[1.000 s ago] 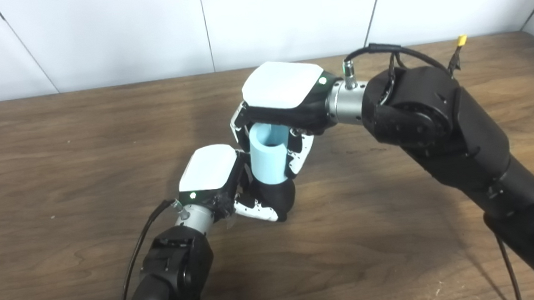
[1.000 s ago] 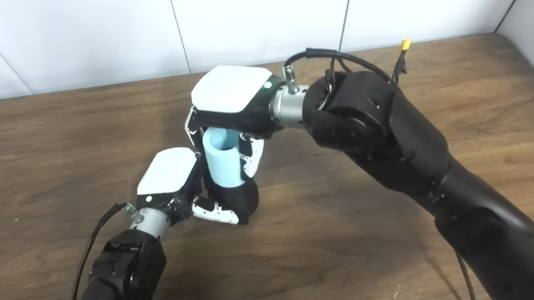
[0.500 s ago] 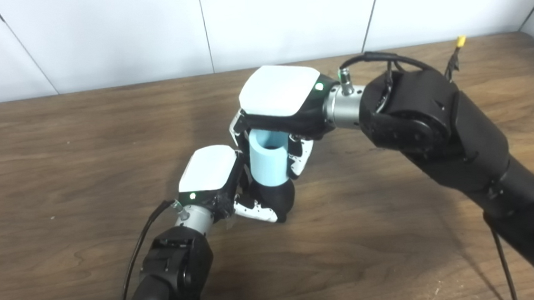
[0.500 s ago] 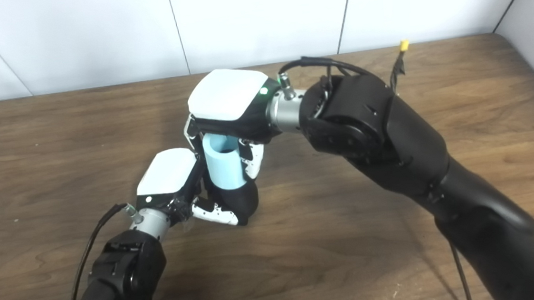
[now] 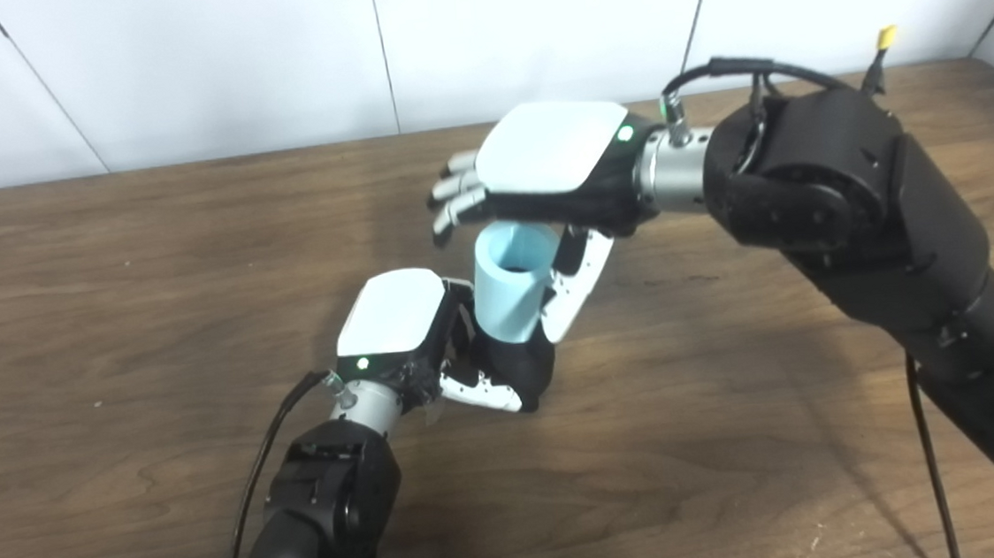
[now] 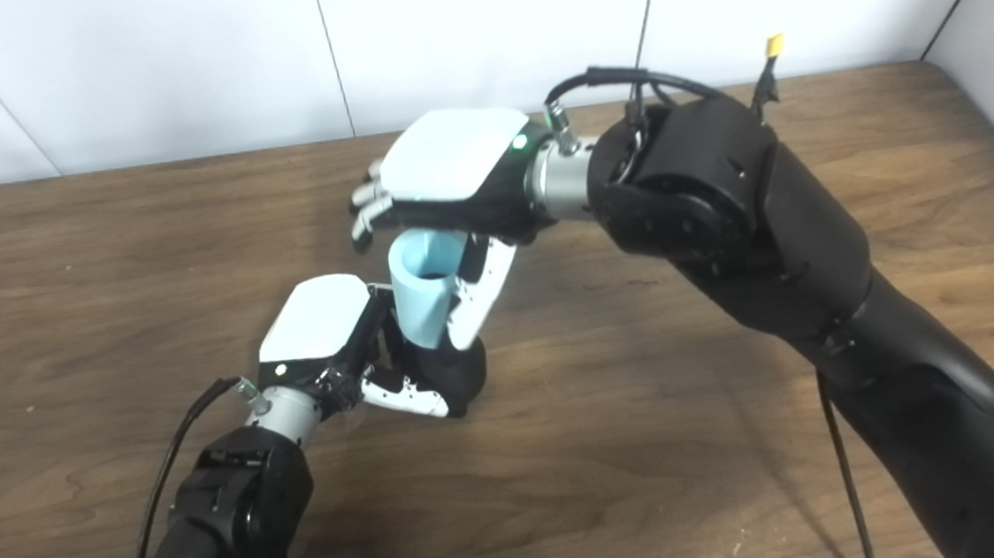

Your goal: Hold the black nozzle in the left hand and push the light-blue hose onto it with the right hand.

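Note:
The light-blue hose (image 5: 511,297) will slip farther down and stay upright when the robot pushes, because only a small dark patch (image 5: 517,268) can be seen deep inside the open top.
My left hand (image 5: 408,335) is shut on the black nozzle (image 5: 522,367), which stands on the wooden table (image 5: 107,283) at the middle. The light-blue hose (image 5: 511,282), a short open-topped tube, sits upright on top of the nozzle, tilted slightly. My right hand (image 5: 542,178) hovers over the hose with its fingers (image 5: 455,198) spread out to the left. Its thumb (image 6: 476,294) hangs down along the right side of the hose; I cannot tell if it touches. Nothing is held in the right hand.
A white panelled wall (image 5: 267,58) runs along the table's far edge. A black cable with a yellow tip (image 5: 884,37) loops above my right forearm. Bare wood lies to the left and right of the hands.
My right hand has let go of the hose, opened its fingers, and lifted up and to the right. The hose stays on the nozzle, leaning slightly. My left hand has barely moved.

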{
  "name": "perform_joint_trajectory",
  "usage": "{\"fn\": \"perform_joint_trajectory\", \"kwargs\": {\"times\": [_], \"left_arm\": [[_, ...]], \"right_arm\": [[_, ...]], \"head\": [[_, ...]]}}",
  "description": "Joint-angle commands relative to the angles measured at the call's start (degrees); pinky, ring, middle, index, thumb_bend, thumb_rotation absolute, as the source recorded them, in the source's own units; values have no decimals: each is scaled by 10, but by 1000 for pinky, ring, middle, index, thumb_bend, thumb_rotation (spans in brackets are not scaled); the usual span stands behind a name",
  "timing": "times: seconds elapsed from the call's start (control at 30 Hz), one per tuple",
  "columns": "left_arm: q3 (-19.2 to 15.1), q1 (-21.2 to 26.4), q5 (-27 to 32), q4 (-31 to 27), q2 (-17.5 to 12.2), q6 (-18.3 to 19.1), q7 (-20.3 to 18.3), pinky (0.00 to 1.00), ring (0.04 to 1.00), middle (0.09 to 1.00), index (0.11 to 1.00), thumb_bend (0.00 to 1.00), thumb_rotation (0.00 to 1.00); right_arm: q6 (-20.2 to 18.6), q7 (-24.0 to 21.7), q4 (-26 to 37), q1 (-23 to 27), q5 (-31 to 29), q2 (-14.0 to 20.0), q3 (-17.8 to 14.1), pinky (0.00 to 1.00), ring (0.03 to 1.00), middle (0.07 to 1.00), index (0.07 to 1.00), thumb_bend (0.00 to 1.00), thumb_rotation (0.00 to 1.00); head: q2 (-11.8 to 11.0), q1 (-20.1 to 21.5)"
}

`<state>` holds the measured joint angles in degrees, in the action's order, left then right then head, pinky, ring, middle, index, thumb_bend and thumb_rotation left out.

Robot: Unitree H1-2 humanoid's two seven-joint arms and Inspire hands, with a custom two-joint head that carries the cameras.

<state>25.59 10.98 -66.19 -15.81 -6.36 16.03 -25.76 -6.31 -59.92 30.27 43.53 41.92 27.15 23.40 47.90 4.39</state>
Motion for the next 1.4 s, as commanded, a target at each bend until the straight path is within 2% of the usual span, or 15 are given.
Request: {"fn": "perform_joint_trajectory", "kwargs": {"times": [0.0, 0.13, 0.2, 0.37, 0.43, 0.5, 0.6, 0.7, 0.8, 0.93, 1.07, 1.37], "left_arm": [[4, 5, 3, 2, 4, -4, -2, 369, 429, 470, 481, 505, 0], [4, 4, 3, 1, 5, -3, -1, 369, 438, 476, 487, 505, 0], [4, 4, 3, 2, 4, -5, 2, 373, 446, 482, 486, 505, 0], [4, 4, 3, 3, 6, -4, 3, 375, 446, 484, 488, 505, 0], [4, 4, -1, 2, 8, 0, -2, 374, 449, 487, 486, 505, 0], [4, 5, -1, 4, 8, -1, 1, 384, 459, 498, 481, 504, 0], [3, 4, 3, 8, 9, -4, 10, 386, 453, 499, 476, 504, 0], [3, 4, 5, 9, 9, -5, 11, 388, 456, 497, 475, 504, 0], [3, 4, 4, 10, 11, -2, 11, 396, 469, 498, 474, 504, 0], [10, 4, -6, 18, 8, -15, 36, 377, 423, 474, 482, 505, 0], [8, 4, 1, 15, 12, -4, 24, 412, 460, 516, 469, 502, 0], [7, 5, 1, 12, 14, -3, 20, 414, 474, 517, 466, 502, 0]], "right_arm": [[12, 31, -1, 19, 4, 2, -19, 858, 968, 933, 858, 849, 777], [13, 54, 0, 12, -11, 0, -41, 847, 951, 918, 851, 827, 748], [21, 70, 4, 5, -15, 1, -53, 849, 953, 920, 860, 810, 764], [73, 161, 16, -45, -31, -12, -83, 841, 940, 923, 915, 681, 710], [94, 191, 17, -67, -43, -17, -91, 841, 937, 931, 940, 645, 715], [111, 208, 17, -88, -50, -16, -95, 841, 926, 932, 942, 624, 777], [120, 212, 23, -122, -65, -10, -99, 879, 931, 942, 946, 612, 852], [109, 192, 40, -154, -66, -5, -93, 948, 978, 989, 984, 605, 942], [108, 185, 49, -176, -52, -9, -83, 975, 998, 999, 999, 614, 954], [127, 202, 50, -201, -28, -19, -78, 999, 1000, 1000, 1000, 628, 970], [145, 217, 46, -221, -1, -28, -71, 1000, 1000, 1000, 1000, 633, 990], [174, 212, 36, -233, 45, -23, -49, 1000, 1000, 1000, 1000, 641, 1000]], "head": [[-2, 0], [-2, 1], [-2, 1], [-4, -2], [-4, -3], [-5, -3], [-7, -5], [-8, -6], [-8, -4], [-9, -9], [-9, -7], [-9, -8]]}}
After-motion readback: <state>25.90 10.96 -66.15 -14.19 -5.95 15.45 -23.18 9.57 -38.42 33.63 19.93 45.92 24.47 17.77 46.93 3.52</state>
